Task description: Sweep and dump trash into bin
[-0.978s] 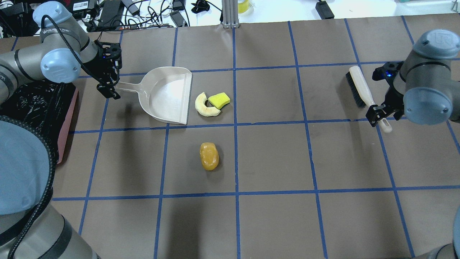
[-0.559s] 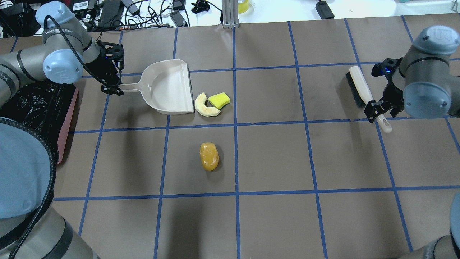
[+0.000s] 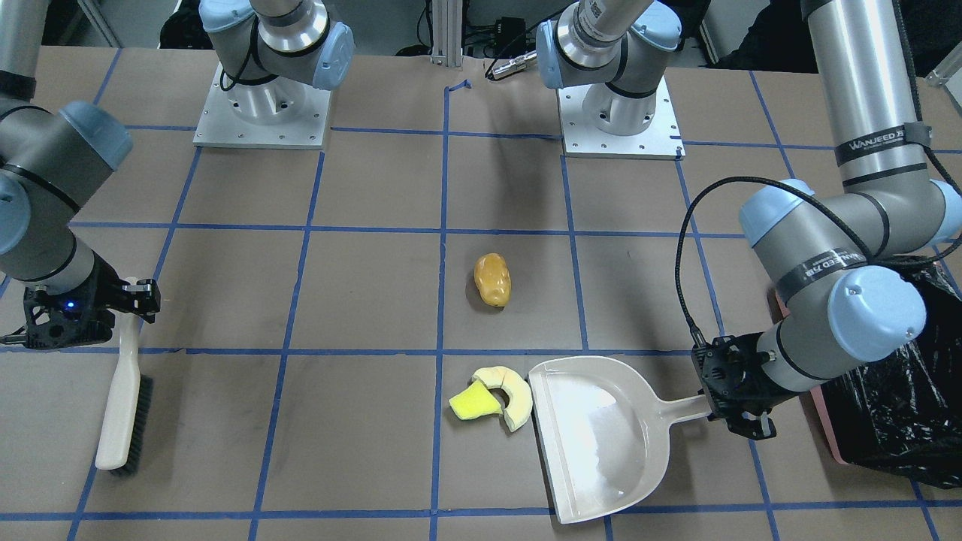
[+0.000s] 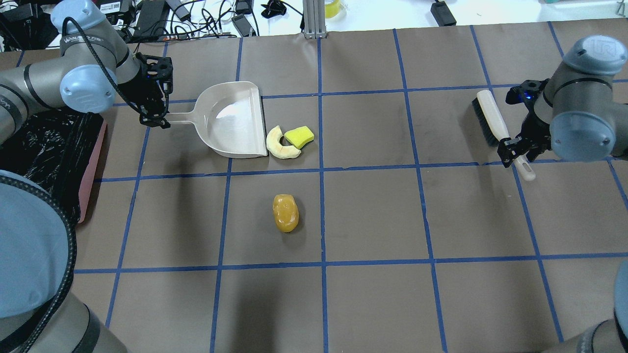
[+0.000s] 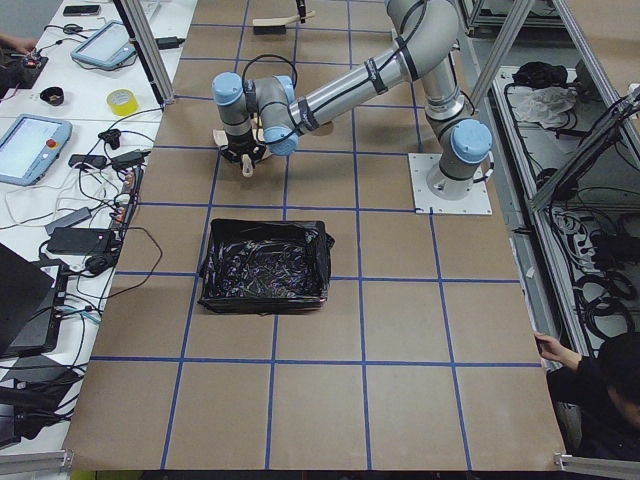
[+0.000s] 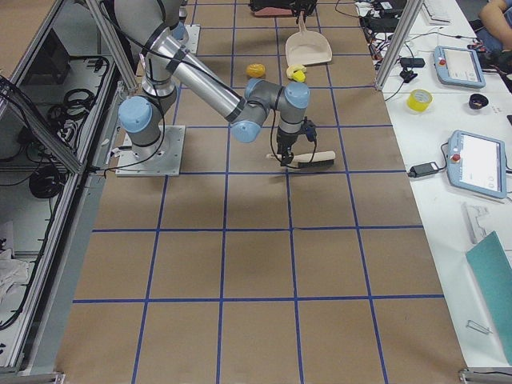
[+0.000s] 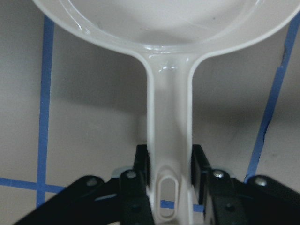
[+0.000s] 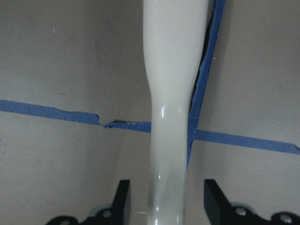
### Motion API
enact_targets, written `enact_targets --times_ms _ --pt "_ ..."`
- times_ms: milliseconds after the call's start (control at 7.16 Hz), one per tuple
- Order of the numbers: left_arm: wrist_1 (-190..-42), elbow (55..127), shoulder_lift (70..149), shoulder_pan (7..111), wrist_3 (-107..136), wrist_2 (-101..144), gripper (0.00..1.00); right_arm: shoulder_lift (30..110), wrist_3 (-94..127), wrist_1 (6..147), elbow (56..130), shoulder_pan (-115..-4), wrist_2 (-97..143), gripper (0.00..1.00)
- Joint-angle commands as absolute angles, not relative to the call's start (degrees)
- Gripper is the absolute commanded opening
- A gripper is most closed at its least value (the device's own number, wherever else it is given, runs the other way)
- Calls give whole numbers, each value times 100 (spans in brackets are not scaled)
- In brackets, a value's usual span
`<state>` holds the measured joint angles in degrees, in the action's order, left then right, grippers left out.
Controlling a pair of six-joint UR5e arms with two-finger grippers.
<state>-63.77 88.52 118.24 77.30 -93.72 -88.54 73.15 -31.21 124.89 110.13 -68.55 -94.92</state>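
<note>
My gripper will make the ring segment and yellow-green wedge slide deep into the dustpan when it sweeps, because the dustpan's open edge is low against the pale beige ring segment.
The beige dustpan lies flat with its open lip against the pale beige ring segment. The yellow-green wedge rests inside the ring's curve. The glossy yellow-brown lump lies alone nearer the robot. My left gripper is shut on the dustpan handle, seen close in the left wrist view. My right gripper is open and straddles the handle of the white brush; its fingers stand clear of the handle. The pink bin with its black bag is at the far left.
The table is brown paper with a blue tape grid. Cables and power bricks lie past the far edge, and an aluminium post stands there. The two arm bases are bolted at the robot's side of the table.
My left gripper has swung the dustpan away from the robot and to the right, so its lip now meets the ring segment. My right gripper has shifted slightly along the brush handle.
</note>
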Motion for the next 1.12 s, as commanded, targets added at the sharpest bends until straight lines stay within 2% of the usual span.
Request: enact_targets --times_ms 0,140,559,978 --pt "-6390 9060 11699 7857 -9465 -9183 4 7356 -3120 12480 11013 -6855 -9492 20" --pt "-6381 9131 11655 7849 -9501 -9263 4 7356 -3120 12454 11013 -6855 -9501 11" --pt "-6390 9149 11637 7849 -9501 -9272 4 7916 -2439 11808 10872 -7108 -9554 4" --pt "-6390 9149 11663 7849 -9492 -9272 4 8130 -283 10954 10679 -8950 -10046 0"
